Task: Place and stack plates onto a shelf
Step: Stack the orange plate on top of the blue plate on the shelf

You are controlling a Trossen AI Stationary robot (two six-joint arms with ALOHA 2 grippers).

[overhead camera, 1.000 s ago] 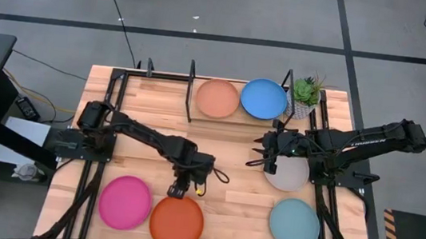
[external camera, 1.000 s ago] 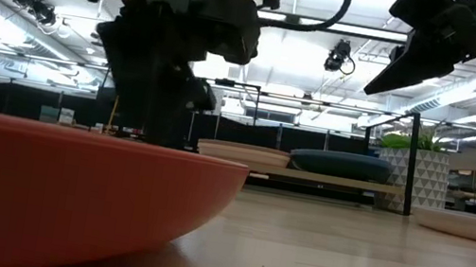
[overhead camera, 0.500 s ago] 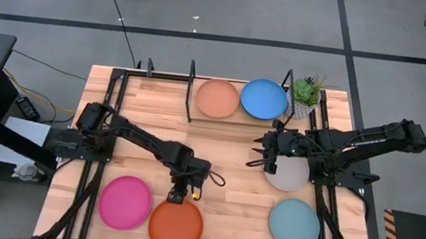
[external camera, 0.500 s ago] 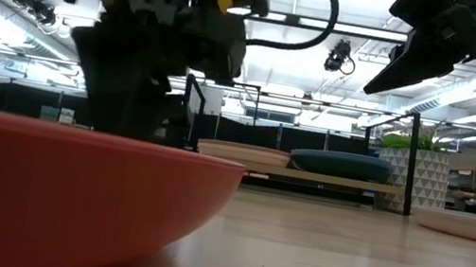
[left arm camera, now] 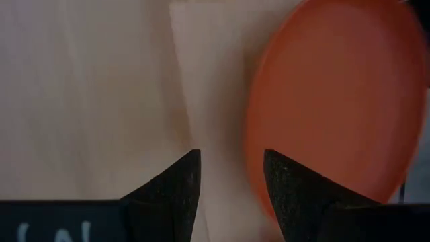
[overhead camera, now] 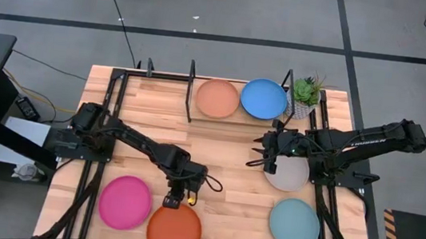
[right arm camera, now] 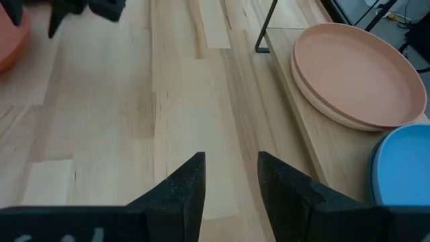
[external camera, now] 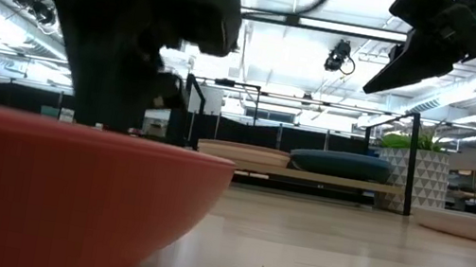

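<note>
The orange plate (overhead camera: 173, 233) will come up by itself when I lift it, with bare wood under it, because just a lone rim edge (left arm camera: 250, 134) shows against the wood.
The orange plate (overhead camera: 175, 230) lies flat at the table's near edge, and it fills the foreground of the low view (external camera: 66, 193). My left gripper (overhead camera: 172, 201) stands open over its far rim, pointing down (left arm camera: 232, 154). My right gripper (overhead camera: 255, 154) is open (right arm camera: 230, 156) and hangs above bare wood, beside a pale grey plate (overhead camera: 289, 175). On the shelf (overhead camera: 190, 105) a tan plate (overhead camera: 217, 98) tops a small stack, with a blue plate (overhead camera: 263, 99) next to it. The magenta plate (overhead camera: 125, 202) and light teal plate (overhead camera: 294, 224) rest on the table. My left gripper comes from above, pointing down, at the orange plate's far rim (left arm camera: 259, 168). One finger (left arm camera: 295, 195) is just inside that rim, over the plate, and the other over bare wood outside it, so the rim lies between them. The plate lies flat on the table.
A small potted plant (overhead camera: 305, 91) stands at the shelf's right end. Black frame rails (overhead camera: 108, 124) run along both sides of the table. Bare wood (overhead camera: 229, 186) lies between the arms and left of the shelf's stack.
My left gripper has moved toward the table's near edge and a little left, still open. The orange plate has slid with it a short way toward the near edge, staying flat.
</note>
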